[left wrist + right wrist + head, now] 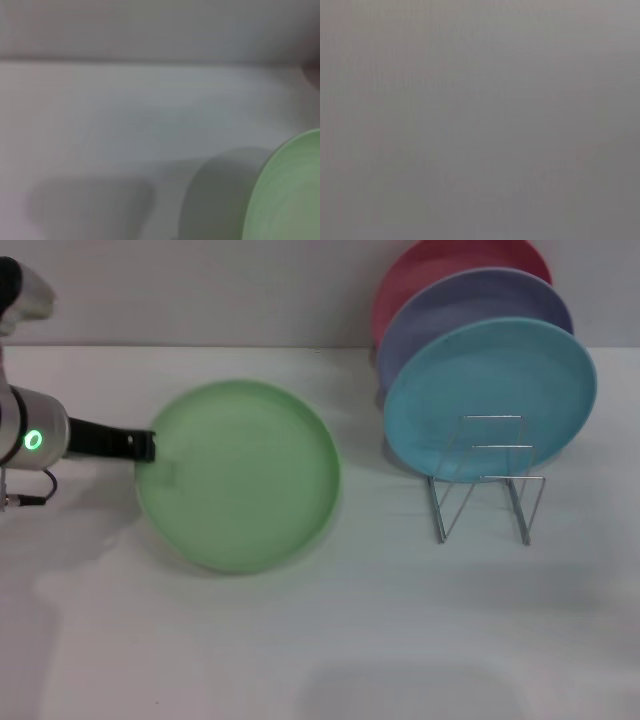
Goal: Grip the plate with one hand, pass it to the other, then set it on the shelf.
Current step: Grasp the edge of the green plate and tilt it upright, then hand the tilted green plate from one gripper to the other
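Next, I lift and turn the plate with my left gripper before my right gripper takes its free rim, because the light-green plate is held only by its left rim, far from the rack.
The light-green plate is at the left-middle of the white table, its open face turned up toward the head camera. My left gripper, black with a silver wrist and a green light, is shut on the plate's left rim. The plate's edge also shows in the left wrist view, with a shadow on the table beside it, and the plate is still down at the table top. The silver wire rack stands at the right. My right gripper is out of view, and the right wrist view shows only plain grey.
A light-blue plate stands upright in the rack, with a lavender plate and a pink plate behind it. The rack's front loops hold nothing. A pale wall runs along the back.
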